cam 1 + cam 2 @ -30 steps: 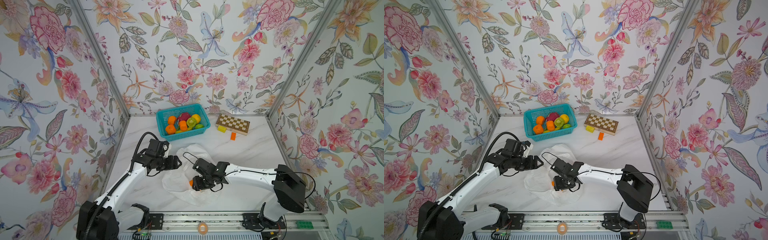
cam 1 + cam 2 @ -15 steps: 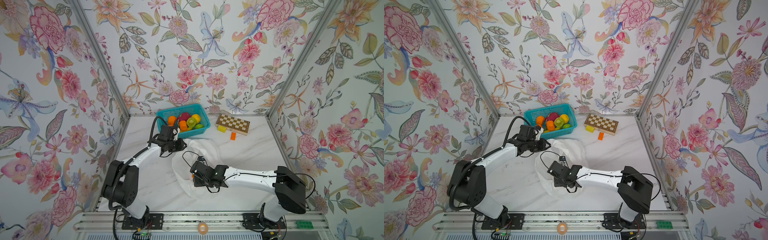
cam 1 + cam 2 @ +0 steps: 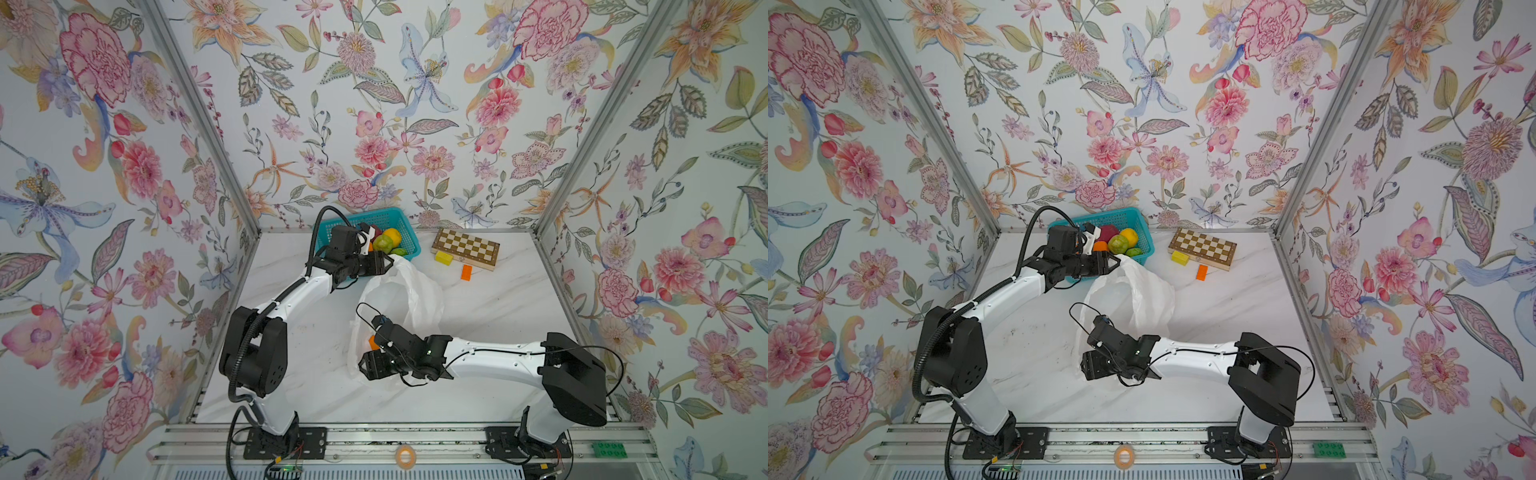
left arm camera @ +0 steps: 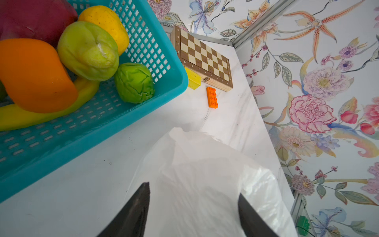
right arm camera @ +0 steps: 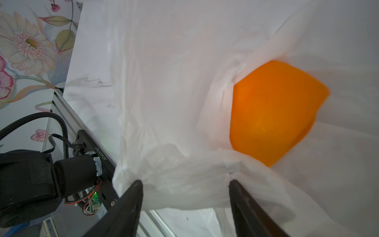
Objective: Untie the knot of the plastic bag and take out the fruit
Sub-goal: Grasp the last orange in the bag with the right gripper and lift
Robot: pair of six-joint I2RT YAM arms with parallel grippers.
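My right gripper needs to get clear of the bag's rim (image 5: 187, 185) and reach inside for the orange fruit (image 5: 276, 112), because the bag's rim lies across its fingers, short of the fruit.
The white plastic bag (image 3: 401, 297) (image 3: 1136, 291) lies open on the marble table in both top views; no knot shows. One orange fruit (image 5: 272, 112) (image 3: 372, 343) sits inside it. My right gripper (image 3: 368, 365) (image 5: 185, 195) is at the bag's near end, open, with the bag's rim stretched across both fingertips. At the bag's far corner, beside the teal basket (image 3: 405, 222) (image 4: 174, 88), my left gripper (image 3: 386, 264) (image 4: 193, 203) is open over the plastic and holds nothing. The basket holds an orange fruit (image 4: 34, 76), green ones (image 4: 88, 51), a yellow one (image 4: 106, 22) and a red one (image 4: 34, 18).
A folded chessboard (image 3: 465, 248) lies at the back right. A yellow block (image 3: 444, 257) and an orange brick (image 3: 466, 272) lie in front of it. A yellow banana (image 4: 41, 117) lies in the basket. On the front rail lie a tape roll (image 3: 402, 455) and a green brick (image 3: 609, 449).
My left gripper has swung from the bag's left side back to the basket, and the bag's far corner now reaches there. The right gripper slid toward the front left and opened wider.
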